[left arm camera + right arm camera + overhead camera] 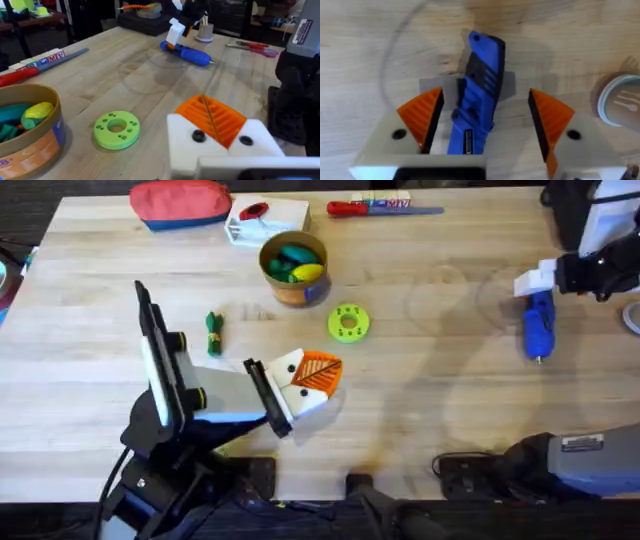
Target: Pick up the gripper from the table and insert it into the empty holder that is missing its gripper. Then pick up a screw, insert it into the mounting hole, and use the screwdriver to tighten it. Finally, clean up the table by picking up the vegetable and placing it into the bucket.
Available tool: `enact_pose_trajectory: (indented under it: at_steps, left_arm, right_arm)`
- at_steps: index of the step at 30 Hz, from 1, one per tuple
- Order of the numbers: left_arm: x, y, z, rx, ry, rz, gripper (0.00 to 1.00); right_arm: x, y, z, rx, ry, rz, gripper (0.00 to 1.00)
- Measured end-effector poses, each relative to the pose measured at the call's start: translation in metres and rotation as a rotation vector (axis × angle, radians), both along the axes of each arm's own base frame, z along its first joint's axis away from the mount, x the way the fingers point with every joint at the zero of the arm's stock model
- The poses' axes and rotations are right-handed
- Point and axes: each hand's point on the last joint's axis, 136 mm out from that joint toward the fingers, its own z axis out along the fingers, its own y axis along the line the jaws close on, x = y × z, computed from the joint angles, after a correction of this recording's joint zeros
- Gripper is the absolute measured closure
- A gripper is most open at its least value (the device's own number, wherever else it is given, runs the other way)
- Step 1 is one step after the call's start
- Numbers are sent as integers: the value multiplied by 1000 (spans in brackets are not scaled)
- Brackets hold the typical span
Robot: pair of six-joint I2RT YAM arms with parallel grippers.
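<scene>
I expect the blue screwdriver (539, 328) to come loose right away when I carry it to my left gripper, because the rear end (486, 46) looks blunt and cordless.
The blue screwdriver (538, 328) lies on the table at the far right. My right gripper (534, 282) stands over its rear end, open, with an orange pad on each side of the handle (479, 100), not touching it. My left gripper (308, 380) rests low at the table's middle, its two orange ribbed pads (212, 116) shut together with nothing between them; dark screw heads sit in both white blocks. The dark green vegetable (213, 332) lies left of it. The tan bucket (293, 270) stands behind, with green and yellow toy produce inside. A loose gripper piece and an empty holder are out of view.
A lime-green disc (348, 322) with holes lies between the bucket and my left gripper. At the back edge are a red pouch (180, 202), a white box (265, 220) and a red-handled tool with a long flat blade (385, 208). A round cup (620, 102) stands right of the blue screwdriver.
</scene>
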Motion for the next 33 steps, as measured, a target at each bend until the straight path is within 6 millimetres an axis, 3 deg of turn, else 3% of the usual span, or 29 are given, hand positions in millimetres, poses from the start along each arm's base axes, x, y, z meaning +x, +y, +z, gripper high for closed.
enact_pose_trajectory:
  at_steps: [6, 12, 22, 26, 29, 33]
  left_arm:
    - [0, 0, 0, 0, 0, 0, 994]
    - [0, 0, 0, 0, 0, 0, 994]
    - [0, 0, 0, 0, 0, 0, 994]
    - [0, 0, 0, 0, 0, 0, 994]
    - [0, 0, 0, 0, 0, 0, 994]
    - [0, 0, 0, 0, 0, 0, 994]
  right_arm:
    - [11, 2, -31, 64, 13, 13, 14]
    - [22, 0, -39, 76, -20, 2, 20]
    - [18, 5, -44, 107, -1, -11, 238]
    - [20, 8, -45, 127, -5, -8, 413]
    - [22, 7, -45, 121, -15, -6, 696]
    - [23, 2, -44, 105, -17, -10, 939]
